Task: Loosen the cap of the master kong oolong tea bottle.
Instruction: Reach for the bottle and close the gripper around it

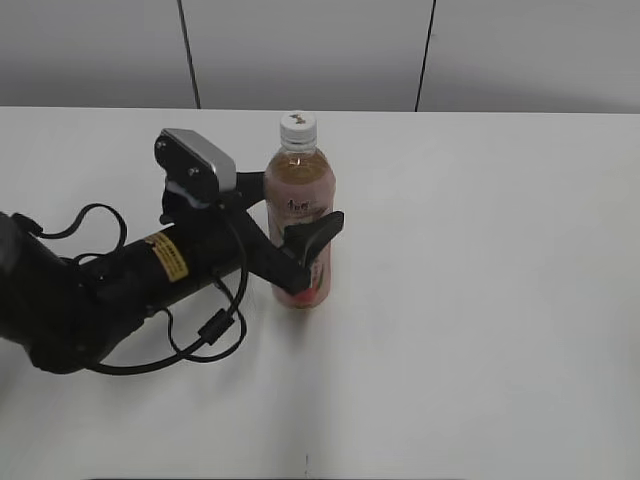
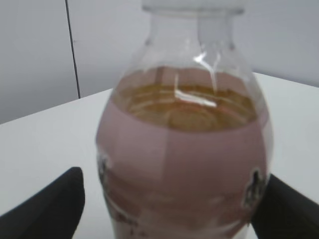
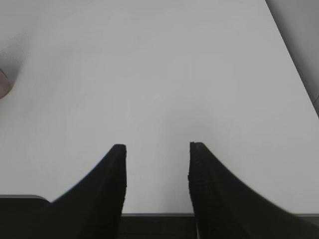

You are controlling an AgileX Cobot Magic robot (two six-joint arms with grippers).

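A clear gap (image 2: 192, 47) shows above the tea (image 2: 190, 108), so the tea should run up one side but stop short of the cap when I tilt the bottle.
The master kong oolong tea bottle (image 1: 300, 180) stands upright on the white table, with its pink label and amber-pink tea. The white cap (image 1: 298, 125) sits on its neck. My left gripper (image 1: 300, 208) is open and straddles the bottle's body at label height, one finger in front and one behind. In the left wrist view the bottle (image 2: 184, 164) fills the frame between the fingers (image 2: 172, 209); a gap shows at the left finger, and the cap is cut off at the top. My right gripper (image 3: 157, 149) is open and empty over bare table, out of the exterior view.
The white table (image 1: 480, 300) reaches to a grey panelled wall at the back. The left arm's black body and cables (image 1: 150, 270) lie across the table's left side. A pink sliver of the bottle (image 3: 2, 82) shows at the right wrist view's left edge.
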